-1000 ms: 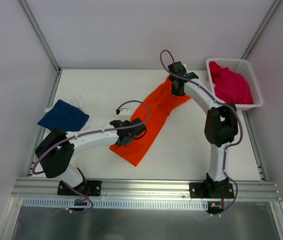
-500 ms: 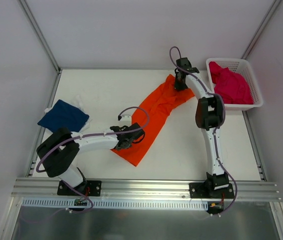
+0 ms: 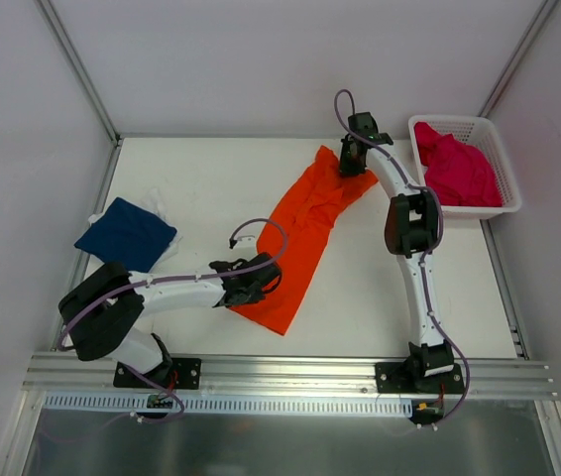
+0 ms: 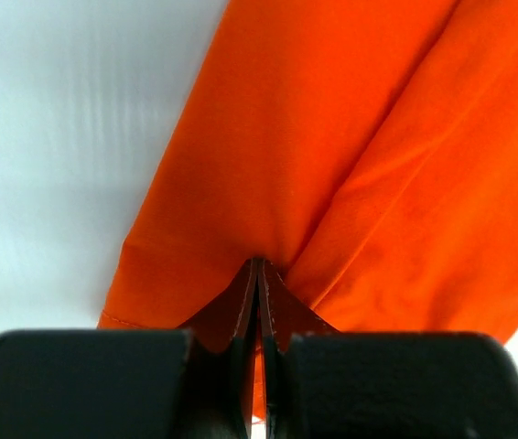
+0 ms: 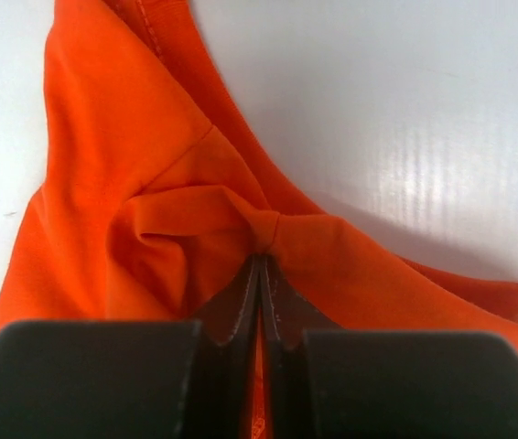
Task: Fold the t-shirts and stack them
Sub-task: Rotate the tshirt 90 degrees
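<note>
Next, my left gripper pulls the t-shirt's lower end toward the near bar (image 3: 305,365) to make the t-shirt straight before folding, because the orange t-shirt (image 3: 306,226) is lying at an angle across the table.
The orange t-shirt (image 3: 305,233) lies stretched in a long diagonal band across the table's middle. My left gripper (image 3: 253,288) is shut on its near lower end, the cloth (image 4: 332,137) pinched between the jaws (image 4: 259,265). Up at the far end, my right gripper (image 3: 347,164) is shut on a bunched fold of the same shirt (image 5: 177,210), which gathers right at the jaw tips (image 5: 261,259). A folded navy blue t-shirt (image 3: 126,231) rests at the left edge. The magenta pink t-shirt (image 3: 456,169) is crumpled inside the basket.
A white mesh basket (image 3: 499,159) stands at the back right corner. White cloth or paper (image 3: 157,206) peeks out under the navy shirt. Metal frame rails run along the table's sides and near edge (image 3: 290,370).
The right gripper has carried the far end farther back and left, while the left gripper has drawn the near end toward the front edge. The orange shirt now lies longer and straighter.
</note>
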Available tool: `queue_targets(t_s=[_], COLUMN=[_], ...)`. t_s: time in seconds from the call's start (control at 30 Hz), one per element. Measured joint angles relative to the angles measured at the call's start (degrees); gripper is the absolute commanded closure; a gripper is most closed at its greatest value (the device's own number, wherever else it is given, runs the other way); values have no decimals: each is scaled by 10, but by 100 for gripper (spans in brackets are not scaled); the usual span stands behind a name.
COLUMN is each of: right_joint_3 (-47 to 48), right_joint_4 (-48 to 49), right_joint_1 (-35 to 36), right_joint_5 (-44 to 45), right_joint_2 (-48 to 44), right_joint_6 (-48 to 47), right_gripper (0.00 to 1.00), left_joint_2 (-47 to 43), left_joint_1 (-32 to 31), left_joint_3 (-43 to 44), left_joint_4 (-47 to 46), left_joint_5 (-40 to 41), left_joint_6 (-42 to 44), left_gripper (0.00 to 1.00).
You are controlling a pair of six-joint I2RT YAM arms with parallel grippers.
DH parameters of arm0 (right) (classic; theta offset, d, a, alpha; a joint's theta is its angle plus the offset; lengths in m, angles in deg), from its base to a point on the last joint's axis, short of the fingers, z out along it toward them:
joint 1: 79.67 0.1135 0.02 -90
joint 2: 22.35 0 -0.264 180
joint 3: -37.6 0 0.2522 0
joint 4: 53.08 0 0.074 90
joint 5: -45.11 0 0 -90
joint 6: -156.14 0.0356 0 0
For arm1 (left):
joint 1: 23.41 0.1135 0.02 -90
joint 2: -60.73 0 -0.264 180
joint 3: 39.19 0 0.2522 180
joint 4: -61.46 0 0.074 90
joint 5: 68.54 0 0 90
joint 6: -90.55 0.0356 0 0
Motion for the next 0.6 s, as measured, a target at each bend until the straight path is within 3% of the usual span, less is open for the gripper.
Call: queue_targets(t_s=[0.3,0.6], right_joint_3=[2,3], right_joint_4=[37,82], right_joint_1=[0,-2], right_joint_5=[-84,-164], right_joint_2=[10,26], right_joint_6=[30,67], right_gripper=[95,94], left_joint_2=[-62,-40], left_joint_1=[-71,-147], left_joint_3=[-49,-23], left_joint_4=[-3,13], left_joint_5=[-71,-96], left_joint_6=[-94,-142], left_gripper=[100,100])
